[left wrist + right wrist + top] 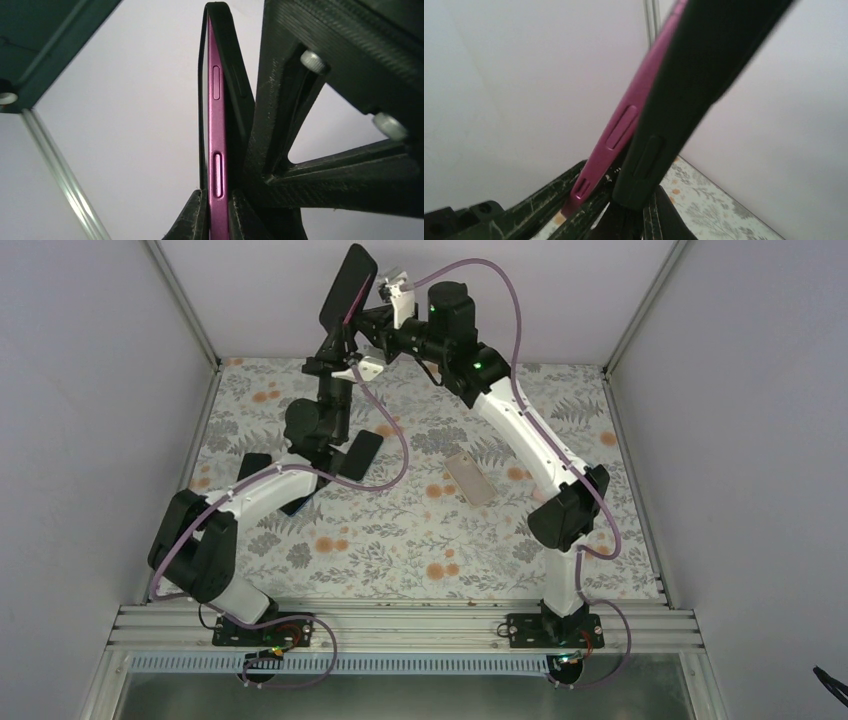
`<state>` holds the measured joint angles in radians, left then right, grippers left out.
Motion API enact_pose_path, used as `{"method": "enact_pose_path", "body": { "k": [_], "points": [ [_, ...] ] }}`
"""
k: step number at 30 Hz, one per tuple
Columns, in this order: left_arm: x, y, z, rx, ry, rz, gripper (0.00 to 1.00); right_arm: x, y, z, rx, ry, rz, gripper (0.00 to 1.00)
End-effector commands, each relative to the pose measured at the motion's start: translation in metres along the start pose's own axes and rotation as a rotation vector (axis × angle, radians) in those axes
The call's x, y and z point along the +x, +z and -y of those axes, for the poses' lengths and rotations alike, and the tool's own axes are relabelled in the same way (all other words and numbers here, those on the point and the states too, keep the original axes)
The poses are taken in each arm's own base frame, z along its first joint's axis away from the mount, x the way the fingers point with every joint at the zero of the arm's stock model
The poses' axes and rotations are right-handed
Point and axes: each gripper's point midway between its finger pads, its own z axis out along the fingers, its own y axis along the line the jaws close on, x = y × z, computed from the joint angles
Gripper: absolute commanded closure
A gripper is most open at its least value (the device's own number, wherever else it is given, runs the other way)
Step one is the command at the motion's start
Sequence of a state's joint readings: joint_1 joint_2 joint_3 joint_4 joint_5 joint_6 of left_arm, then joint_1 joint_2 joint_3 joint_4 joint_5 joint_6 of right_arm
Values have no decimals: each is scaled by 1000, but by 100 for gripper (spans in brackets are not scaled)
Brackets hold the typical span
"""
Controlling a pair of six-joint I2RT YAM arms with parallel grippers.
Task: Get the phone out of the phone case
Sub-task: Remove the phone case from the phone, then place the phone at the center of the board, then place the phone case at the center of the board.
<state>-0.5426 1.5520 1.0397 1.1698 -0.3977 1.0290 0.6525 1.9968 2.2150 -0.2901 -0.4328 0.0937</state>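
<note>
The black phone case [696, 70] has its edge [650, 156] clear of the magenta phone that my left gripper holds, so my right gripper should keep pulling the case away until it comes free.
Both arms are raised at the back, holding the phone high above the table. In the left wrist view the magenta phone [218, 125] stands edge-on, with my left gripper [218, 197] shut on its lower end. The black phone case [235, 75] has peeled away from the phone on its right side. In the right wrist view my right gripper [639, 205] is shut on the bottom corner of the case [694, 85], and the phone [624, 125] splays out to its left. From above, phone and case [347, 285] show as one dark slab over the left gripper [338, 340] and right gripper [365, 318].
On the floral table mat [420, 540] lie a pale rectangular case [470, 478], a black flat slab [358, 455] and another dark flat piece [252, 465] partly under the left arm. Grey walls and metal frame posts enclose the table.
</note>
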Motion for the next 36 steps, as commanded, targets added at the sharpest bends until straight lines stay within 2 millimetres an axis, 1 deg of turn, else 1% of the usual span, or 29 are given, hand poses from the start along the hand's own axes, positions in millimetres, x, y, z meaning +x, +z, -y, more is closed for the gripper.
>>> {"method": "enact_pose_path", "body": {
  "k": [1, 4, 5, 8, 9, 11, 12, 13, 15, 16, 18, 20, 21, 23, 24, 29, 30, 31, 34, 36],
  "points": [
    [-7, 11, -48, -40, 9, -52, 98, 53, -4, 23, 161, -133, -207, 97],
    [-3, 6, -46, 25, 27, -92, 98, 55, -22, 75, 328, -190, -243, 97],
    [-1, 4, -47, 40, 46, -105, 98, 55, -31, 95, 381, -200, -258, 97],
    [9, -4, -54, 81, 122, -144, 98, 53, -56, 134, 484, -226, -296, 97],
    [14, -6, -58, 92, 146, -163, 98, 53, -63, 144, 507, -229, -310, 97],
    [25, -12, -77, 95, 193, -206, 98, 56, -78, 164, 549, -228, -338, 97],
    [31, -16, -85, 96, 214, -227, 98, 60, -86, 173, 555, -212, -355, 97],
    [35, -21, -94, 95, 235, -239, 98, 64, -93, 179, 553, -189, -363, 97],
    [43, -33, -107, 110, 299, -262, 98, 78, -107, 189, 547, -153, -397, 97],
    [50, -39, -111, 116, 343, -287, 98, 87, -112, 192, 532, -133, -417, 97],
    [66, -52, -128, 102, 411, -336, 98, 108, -124, 199, 501, -80, -461, 97],
    [92, -67, -138, 139, 468, -403, 98, 129, -138, 207, 473, -16, -505, 97],
    [110, -78, -140, 170, 508, -452, 98, 137, -146, 210, 456, 17, -522, 97],
    [138, -99, -151, 165, 580, -520, 98, 150, -165, 219, 437, 83, -540, 97],
    [159, -114, -150, 190, 613, -568, 98, 156, -175, 223, 433, 108, -548, 97],
    [224, -174, -164, 232, 712, -745, 98, 177, -227, 244, 430, 202, -587, 97],
    [235, -185, -168, 238, 721, -774, 98, 181, -240, 250, 433, 226, -599, 97],
    [246, -197, -171, 245, 731, -800, 98, 185, -248, 253, 427, 243, -609, 97],
    [266, -229, -178, 263, 750, -846, 98, 202, -272, 264, 430, 276, -652, 97],
    [279, -248, -172, 302, 748, -875, 98, 217, -283, 272, 429, 297, -681, 97]
  ]
}}
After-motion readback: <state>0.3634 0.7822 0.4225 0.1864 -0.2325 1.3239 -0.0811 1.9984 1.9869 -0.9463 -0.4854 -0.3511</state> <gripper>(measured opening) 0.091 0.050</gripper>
